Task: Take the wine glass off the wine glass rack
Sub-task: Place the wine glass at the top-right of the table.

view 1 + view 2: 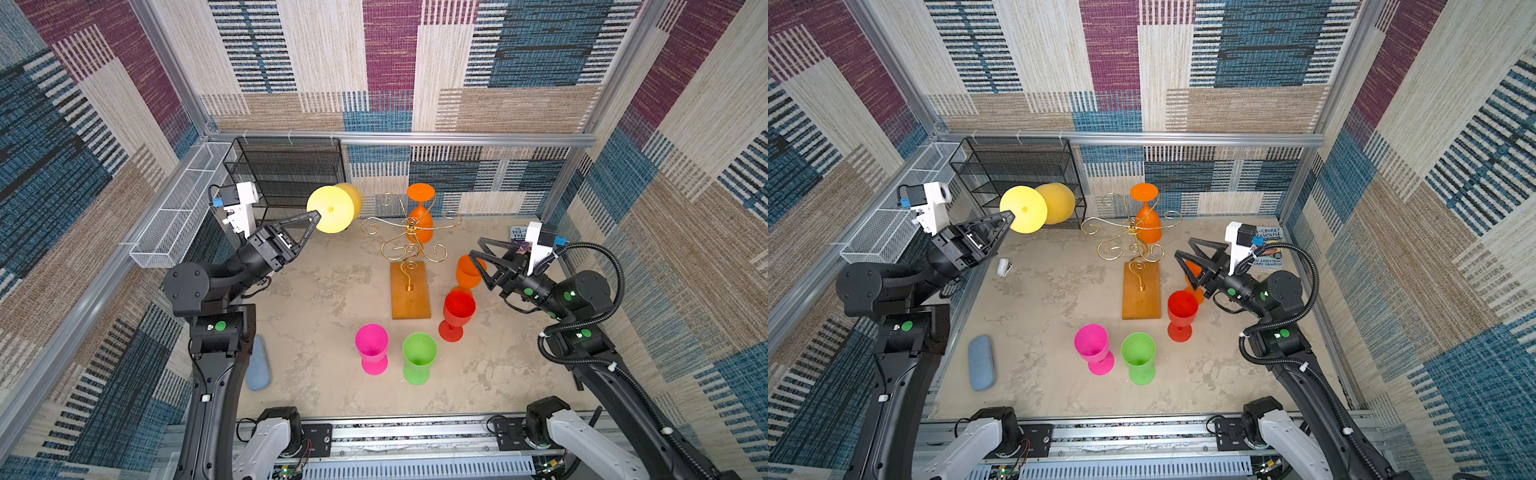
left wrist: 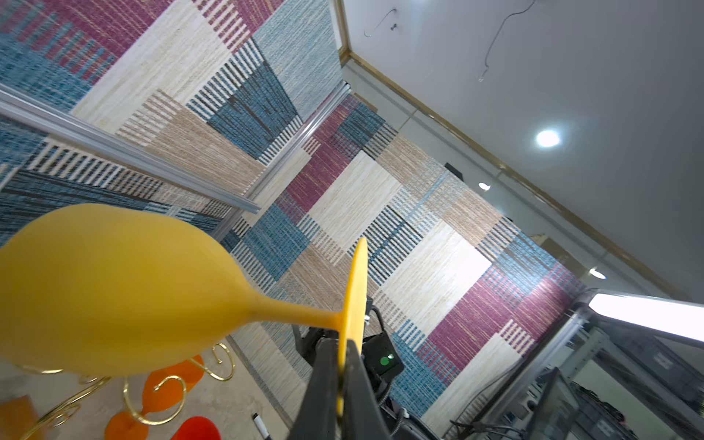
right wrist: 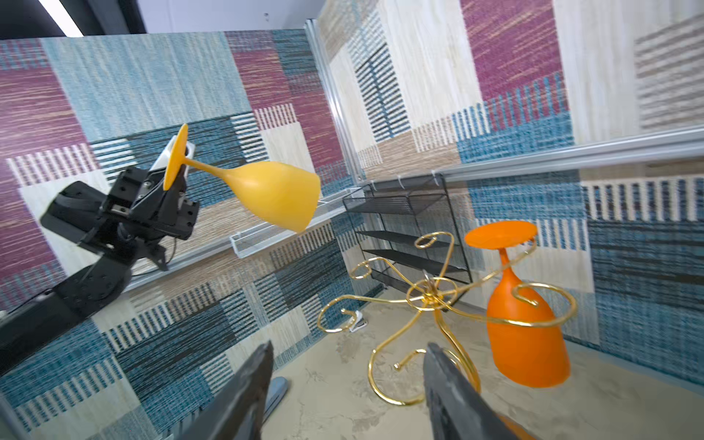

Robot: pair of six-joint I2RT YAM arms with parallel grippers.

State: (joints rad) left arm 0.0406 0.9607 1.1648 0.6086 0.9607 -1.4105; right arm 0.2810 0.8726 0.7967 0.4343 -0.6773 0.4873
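Note:
I should take the yellow wine glass by the bowl (image 1: 1057, 203) with my right gripper, because my left gripper is holding the wine glass by the foot it must stand on.
A yellow wine glass (image 1: 332, 208) (image 2: 114, 289) (image 3: 274, 194) lies on its side in the air, left of the wine glass rack (image 1: 409, 295) (image 1: 1133, 226) (image 3: 430, 295) and clear of its gold arms. My left gripper (image 1: 316, 216) (image 1: 1011, 215) (image 2: 344, 350) is shut on the rim of the glass's round foot. An orange wine glass (image 1: 420, 192) (image 1: 1144, 192) (image 3: 525, 343) hangs upside down on a far arm of the rack. My right gripper (image 1: 476, 248) (image 1: 1183, 248) (image 3: 349, 346) stands open and empty right of the rack, pointing at it.
Another orange glass (image 1: 465, 272) stands under the right gripper; red (image 1: 459, 309), pink (image 1: 371, 340) and green (image 1: 419, 351) glasses stand in front of the rack. A black mesh shelf (image 1: 286, 174) and a white wire basket (image 1: 178, 208) are at back left. A blue case (image 1: 257, 365) lies front left, a book (image 1: 517, 235) back right.

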